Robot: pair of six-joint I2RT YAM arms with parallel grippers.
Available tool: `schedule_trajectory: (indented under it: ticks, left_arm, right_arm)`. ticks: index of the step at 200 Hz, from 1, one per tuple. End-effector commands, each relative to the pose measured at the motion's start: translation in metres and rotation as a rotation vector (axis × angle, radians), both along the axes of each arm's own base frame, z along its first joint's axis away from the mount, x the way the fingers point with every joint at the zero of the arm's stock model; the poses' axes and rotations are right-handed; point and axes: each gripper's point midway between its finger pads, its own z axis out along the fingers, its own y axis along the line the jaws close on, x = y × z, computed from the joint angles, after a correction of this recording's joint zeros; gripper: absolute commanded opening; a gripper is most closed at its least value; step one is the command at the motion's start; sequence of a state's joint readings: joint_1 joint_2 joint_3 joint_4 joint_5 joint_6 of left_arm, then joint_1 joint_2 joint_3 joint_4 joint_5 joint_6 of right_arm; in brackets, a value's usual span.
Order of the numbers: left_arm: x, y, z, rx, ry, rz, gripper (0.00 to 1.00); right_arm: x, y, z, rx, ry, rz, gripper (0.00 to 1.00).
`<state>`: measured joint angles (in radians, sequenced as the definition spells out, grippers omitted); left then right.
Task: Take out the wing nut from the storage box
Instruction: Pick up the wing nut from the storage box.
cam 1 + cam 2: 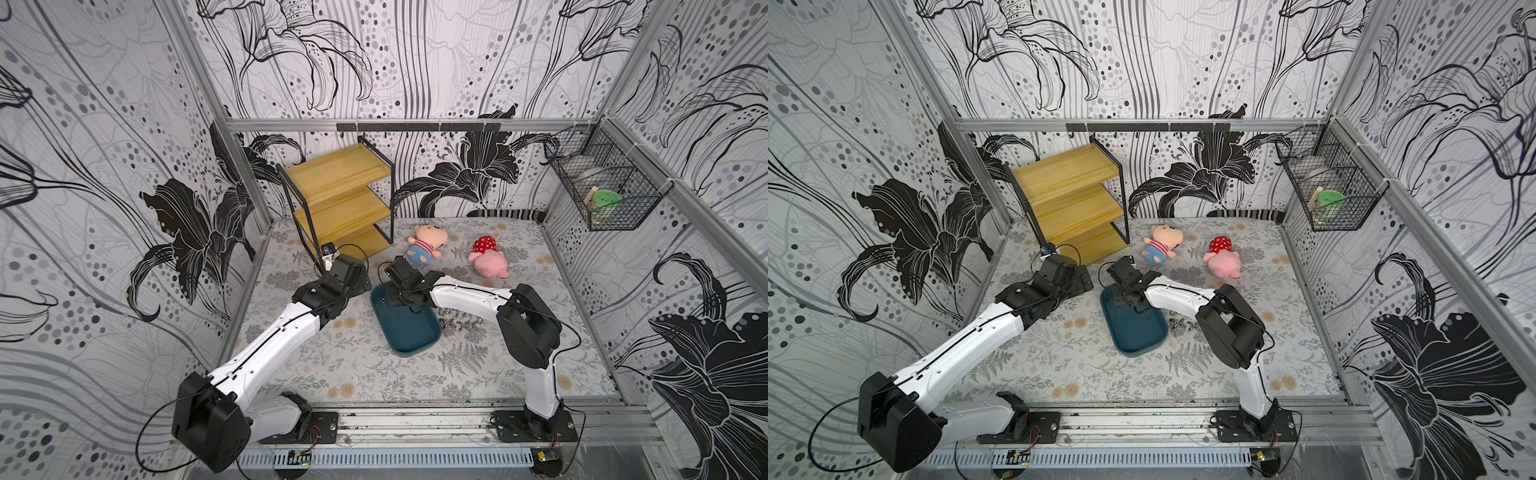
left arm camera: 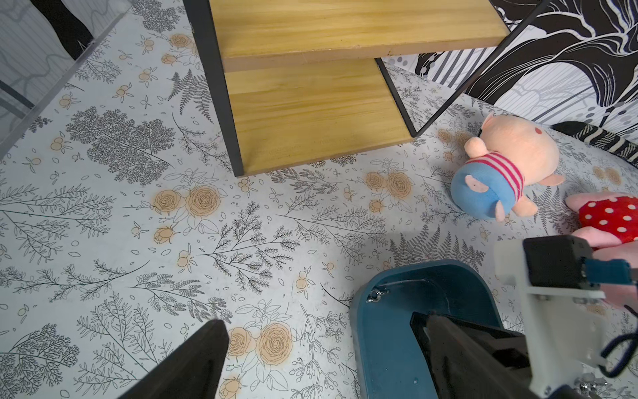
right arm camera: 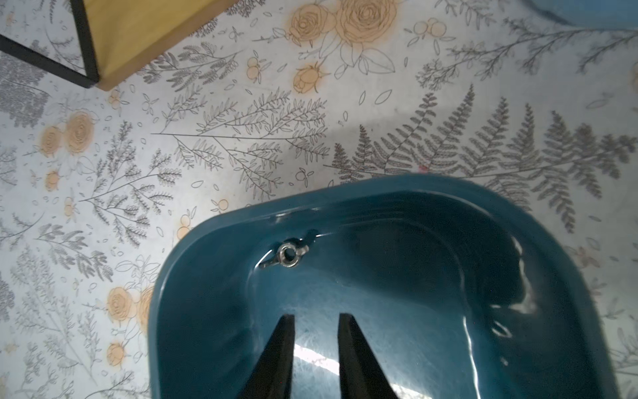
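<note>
My right gripper should keep reaching down until its open fingers are around the wing nut [image 3: 288,254], as the storage box's bottom [image 3: 307,292] is clear from those fingers to the nut.
The storage box [image 1: 411,332] [image 1: 1138,332] is a shallow teal tray lying mid-table. One silver wing nut [image 3: 286,255] [image 2: 374,295] lies flat inside it, close to the corner at its far end. My right gripper [image 3: 316,316] [image 1: 399,297] hangs over that far end. Its jaws stand a narrow gap apart with nothing between them, and the tips are a short way short of the nut. My left gripper [image 2: 317,321] [image 1: 363,284] is wide open and empty just left of the box's far end, with one finger over the box [image 2: 386,345] in the left wrist view.
Several loose wing nuts [image 1: 461,324] [image 1: 1181,324] lie on the table right of the box. A wooden shelf [image 1: 340,199] stands at the back left. Two plush toys [image 1: 424,245] [image 1: 488,257] lie behind the box. A wire basket [image 1: 602,183] hangs on the right wall.
</note>
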<state>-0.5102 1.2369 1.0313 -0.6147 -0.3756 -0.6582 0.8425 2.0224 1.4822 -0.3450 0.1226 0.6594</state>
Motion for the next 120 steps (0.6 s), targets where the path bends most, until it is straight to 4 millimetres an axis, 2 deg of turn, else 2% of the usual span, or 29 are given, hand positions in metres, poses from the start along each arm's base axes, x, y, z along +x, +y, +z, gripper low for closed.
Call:
schedule_trajectory:
  ticks: [1,67,120]
  left_arm:
    - [-0.002,0.002,0.004,-0.008,-0.027,0.011,0.95]
    - [-0.003,0.003,0.003,-0.006,-0.027,0.014,0.95]
    - [-0.005,0.005,0.002,-0.002,-0.024,0.018,0.95]
  right_arm:
    - [0.014,0.01,0.008,0.028,-0.044,-0.05,0.28]
    - [0.023,0.019,-0.011,0.036,-0.027,-0.087,0.28]
    - [0.027,0.023,-0.018,0.033,-0.023,-0.103,0.28]
